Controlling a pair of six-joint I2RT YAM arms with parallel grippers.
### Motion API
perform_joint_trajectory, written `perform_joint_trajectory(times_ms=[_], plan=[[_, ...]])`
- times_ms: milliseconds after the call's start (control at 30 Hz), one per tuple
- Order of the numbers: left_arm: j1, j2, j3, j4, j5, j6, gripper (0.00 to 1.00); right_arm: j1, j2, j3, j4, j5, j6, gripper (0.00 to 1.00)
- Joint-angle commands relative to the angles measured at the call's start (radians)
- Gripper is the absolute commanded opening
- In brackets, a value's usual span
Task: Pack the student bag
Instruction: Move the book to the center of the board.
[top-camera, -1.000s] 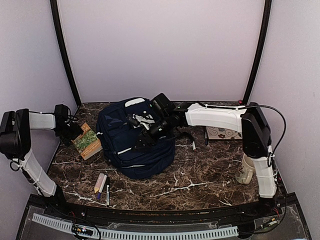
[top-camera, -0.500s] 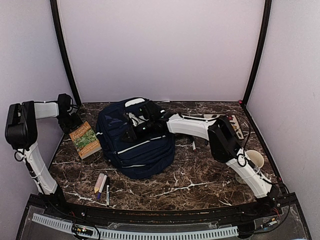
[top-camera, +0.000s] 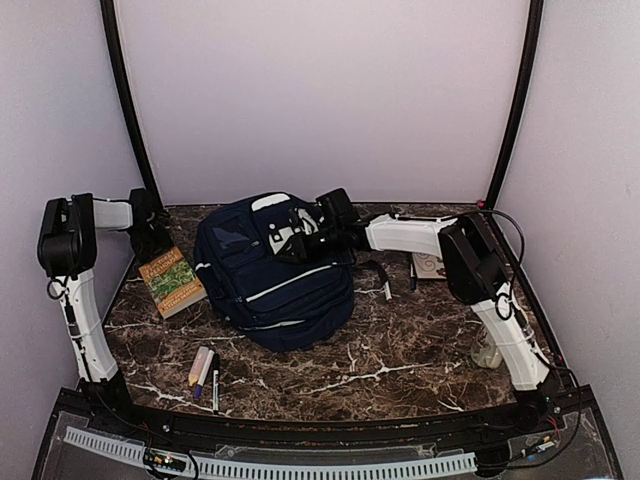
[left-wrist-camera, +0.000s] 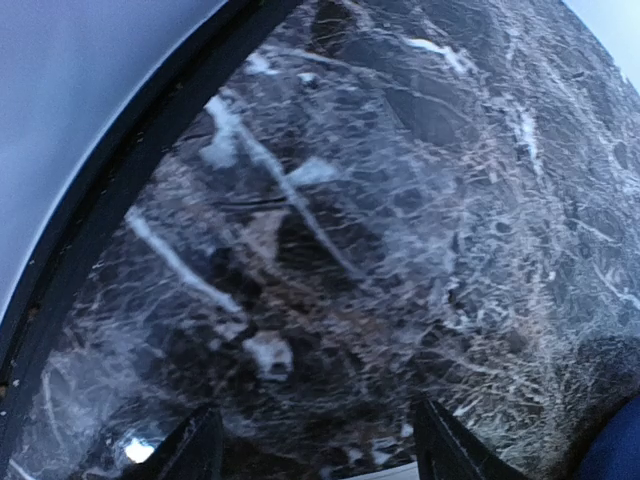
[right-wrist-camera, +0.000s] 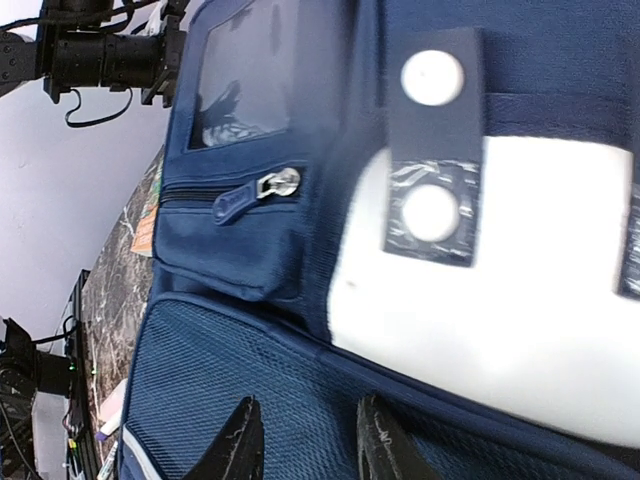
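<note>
The book (top-camera: 172, 283) is lying flat on the base side of the open fingers of the robot's left gripper, so the left gripper should push the book back toward its base and the right gripper should then grab the edge (top-camera: 192, 273) facing the bag.
The student bag (top-camera: 270, 285) lies in the middle of the marble table, navy with thin white stripes and white patches. My right gripper (top-camera: 298, 235) is over the bag's upper part. In the right wrist view its fingers (right-wrist-camera: 240, 450) stand apart over blue mesh fabric (right-wrist-camera: 210, 380), beside a white patch (right-wrist-camera: 500, 320) and a zip pull (right-wrist-camera: 280, 183); nothing is between them. My left gripper (top-camera: 152, 238) is at the back left, away from the bag. In the left wrist view it is open (left-wrist-camera: 315, 455) over bare marble, with a bit of the bag (left-wrist-camera: 615, 450) at the corner.
A green and orange book (top-camera: 172, 282) lies left of the bag. Markers (top-camera: 203, 367) lie near the front left. A patterned notebook (top-camera: 430, 265) lies right of the bag under the right arm. A pale cup (top-camera: 487, 350) stands at the right edge. Black frame posts stand at the back corners.
My right gripper has moved back along the bag towards its top. My left gripper has drawn away from the book towards the back left corner.
</note>
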Motion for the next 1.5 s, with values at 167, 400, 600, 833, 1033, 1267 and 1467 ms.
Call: perform_joint_trajectory(times_ms=[167, 400, 600, 833, 1033, 1267, 1467], plan=[[-0.133, 0.046, 0.003, -0.053, 0.064, 0.062, 0.67, -0.123, -0.004, -0.149, -0.076, 0.212, 0.003, 0.33], [-0.24, -0.024, -0.106, -0.159, 0.048, -0.006, 0.67, -0.167, -0.115, -0.256, -0.048, 0.137, -0.022, 0.32], [-0.25, -0.22, -0.304, -0.15, 0.079, -0.075, 0.67, -0.114, -0.252, -0.301, -0.045, 0.095, -0.074, 0.33], [-0.245, -0.417, -0.494, -0.097, 0.085, -0.038, 0.69, 0.01, -0.348, -0.336, -0.068, 0.124, -0.178, 0.4], [-0.199, -0.6, -0.484, -0.209, -0.008, -0.049, 0.81, 0.13, -0.293, -0.223, -0.14, 0.041, -0.238, 0.49], [-0.032, -0.722, -0.611, -0.305, 0.138, -0.045, 0.86, 0.233, -0.141, -0.06, -0.209, -0.035, -0.223, 0.51], [0.013, -0.814, -0.729, -0.297, 0.256, -0.097, 0.87, 0.275, 0.023, 0.091, -0.223, -0.107, -0.142, 0.54]])
